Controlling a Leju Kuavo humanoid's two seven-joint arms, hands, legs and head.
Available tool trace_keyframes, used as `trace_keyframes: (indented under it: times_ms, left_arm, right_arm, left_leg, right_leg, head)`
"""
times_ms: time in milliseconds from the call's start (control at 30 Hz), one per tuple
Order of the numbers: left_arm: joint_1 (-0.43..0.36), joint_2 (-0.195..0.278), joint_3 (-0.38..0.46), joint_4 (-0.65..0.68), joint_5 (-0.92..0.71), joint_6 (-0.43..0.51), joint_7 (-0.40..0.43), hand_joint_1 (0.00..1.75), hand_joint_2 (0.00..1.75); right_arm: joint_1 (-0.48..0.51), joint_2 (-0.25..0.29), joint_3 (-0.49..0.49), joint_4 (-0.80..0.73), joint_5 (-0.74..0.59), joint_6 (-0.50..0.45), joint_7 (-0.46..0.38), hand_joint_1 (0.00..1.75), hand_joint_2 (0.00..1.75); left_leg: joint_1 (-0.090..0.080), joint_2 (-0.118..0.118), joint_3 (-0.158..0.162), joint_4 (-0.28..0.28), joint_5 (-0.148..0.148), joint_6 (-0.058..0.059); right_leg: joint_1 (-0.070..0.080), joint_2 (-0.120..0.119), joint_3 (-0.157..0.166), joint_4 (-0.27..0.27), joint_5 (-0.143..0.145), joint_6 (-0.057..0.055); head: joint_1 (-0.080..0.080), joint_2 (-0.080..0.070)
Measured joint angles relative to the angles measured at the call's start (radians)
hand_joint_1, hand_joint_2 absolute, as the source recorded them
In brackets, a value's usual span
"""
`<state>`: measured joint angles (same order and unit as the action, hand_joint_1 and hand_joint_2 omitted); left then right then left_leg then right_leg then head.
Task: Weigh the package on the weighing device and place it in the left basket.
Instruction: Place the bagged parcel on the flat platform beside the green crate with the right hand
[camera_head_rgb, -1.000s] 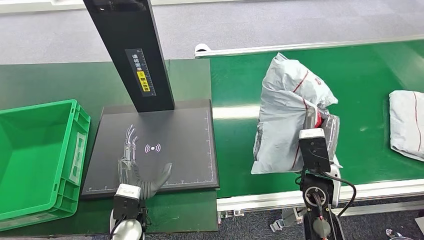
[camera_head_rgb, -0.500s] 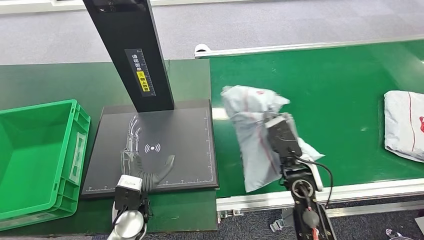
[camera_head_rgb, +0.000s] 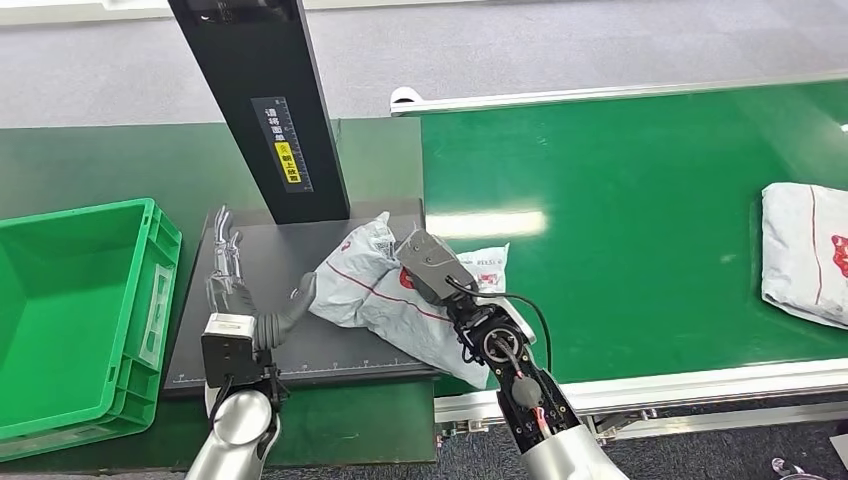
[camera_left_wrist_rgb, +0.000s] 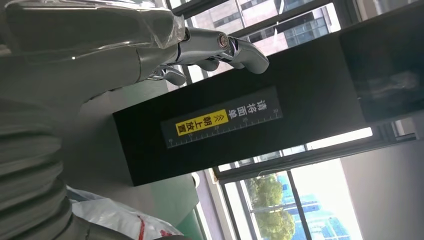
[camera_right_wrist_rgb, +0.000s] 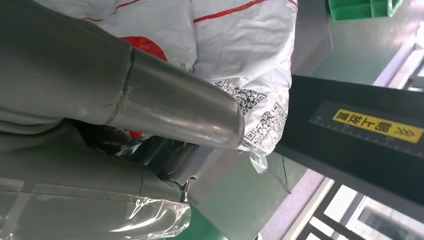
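The grey plastic package (camera_head_rgb: 362, 290) lies there wrinkled and has a loose peaked corner (camera_head_rgb: 380, 228), so I expect it to fold and droop around my left gripper when I pick it up.
A grey plastic package (camera_head_rgb: 385, 292) with red lines lies partly on the black weighing plate (camera_head_rgb: 260, 262), its right end hanging over the plate's edge toward the belt. My right hand (camera_head_rgb: 425, 262) grips it from above; in the right wrist view the thumb (camera_right_wrist_rgb: 165, 107) presses against the package (camera_right_wrist_rgb: 250, 45). My left hand (camera_head_rgb: 243, 300) hovers open over the plate's left part, fingers stretched forward, thumb close to the package's left edge. The left wrist view has the fingers (camera_left_wrist_rgb: 215, 45) spread before the scanner post (camera_left_wrist_rgb: 240, 120). The green basket (camera_head_rgb: 60, 300) stands left of the plate.
A black scanner post (camera_head_rgb: 262, 105) rises from the back of the plate. A second grey package (camera_head_rgb: 805, 250) lies on the green conveyor belt (camera_head_rgb: 640, 200) at the far right. The belt's metal rail (camera_head_rgb: 640, 390) runs along the front.
My right hand has carried the package left from the belt onto the weighing plate. My left hand has shifted left and forward on the plate. The second package moved slightly left on the belt.
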<state>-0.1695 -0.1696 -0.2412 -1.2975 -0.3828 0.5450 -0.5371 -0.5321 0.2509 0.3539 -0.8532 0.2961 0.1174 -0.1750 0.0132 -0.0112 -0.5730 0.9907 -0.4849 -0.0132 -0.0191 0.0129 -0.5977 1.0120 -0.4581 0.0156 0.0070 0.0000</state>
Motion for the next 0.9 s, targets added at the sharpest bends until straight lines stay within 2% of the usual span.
trace_keyframes:
  times_ms: [433, 800, 900]
  left_arm:
    - [0.012, -0.008, 0.055, -0.025, -0.011, 0.001, 0.009, 0.0, 1.75]
    - [0.013, -0.014, 0.069, -0.025, -0.014, -0.009, 0.01, 0.0, 1.75]
    - [0.013, -0.023, 0.073, -0.025, -0.016, -0.018, 0.012, 0.0, 1.75]
  right_arm:
    - [-0.051, 0.032, 0.066, 0.087, -0.05, 0.057, -0.016, 1.75, 0.0]
    - [-0.089, 0.046, 0.097, 0.14, -0.075, 0.055, -0.012, 1.75, 0.0]
    - [-0.109, 0.05, 0.101, 0.185, -0.08, 0.043, -0.043, 1.75, 0.0]
  left_leg:
    - [0.0, 0.0, 0.0, 0.0, 0.0, 0.0]
    - [0.0, 0.0, 0.0, 0.0, 0.0, 0.0]
    - [0.0, 0.0, 0.0, 0.0, 0.0, 0.0]
  right_leg:
    - [0.0, 0.0, 0.0, 0.0, 0.0, 0.0]
    - [0.0, 0.0, 0.0, 0.0, 0.0, 0.0]
    - [0.0, 0.0, 0.0, 0.0, 0.0, 0.0]
  head:
    - [0.0, 0.0]
    - [0.0, 0.0]
    - [0.0, 0.0]
